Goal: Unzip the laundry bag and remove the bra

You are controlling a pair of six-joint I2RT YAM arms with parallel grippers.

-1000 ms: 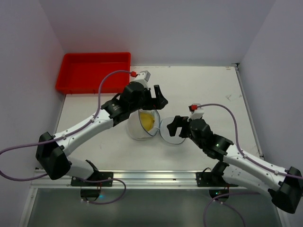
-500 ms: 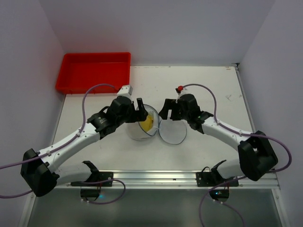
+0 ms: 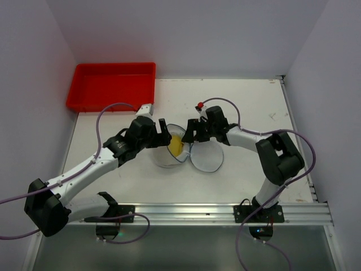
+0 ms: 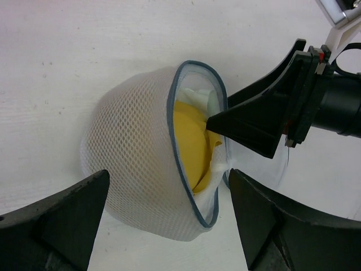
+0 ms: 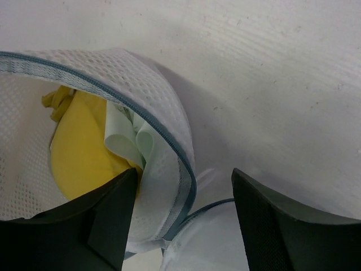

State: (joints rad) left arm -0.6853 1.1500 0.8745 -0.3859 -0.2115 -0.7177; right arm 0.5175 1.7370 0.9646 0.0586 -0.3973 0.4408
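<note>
My right gripper is astride the laundry bag's rim (image 5: 185,183), so it should keep the bag still while my left gripper reaches inside and grabs the yellow bra (image 3: 175,146).
The white mesh laundry bag (image 3: 163,155) lies open in the middle of the table, its blue-grey zipper rim (image 4: 179,158) gaping and its flat lid (image 3: 206,160) folded out to the right. A yellow bra (image 3: 176,145) with a pale lining sits inside; it shows in the left wrist view (image 4: 194,141) and the right wrist view (image 5: 84,152). My left gripper (image 3: 159,134) is open, with its fingers (image 4: 62,217) on either side of the bag's dome (image 4: 127,164). My right gripper (image 3: 190,134) is open at the bag's mouth, one finger (image 5: 107,217) inside by the bra, the other outside the rim (image 5: 186,186).
A red plastic tray (image 3: 111,84) stands at the far left corner. White walls close the table on three sides. Both arms meet over the bag, their purple cables looping above them.
My right arm has swung from the near right up and left to the bag's mouth. My left gripper has dropped back onto the bag's left side.
</note>
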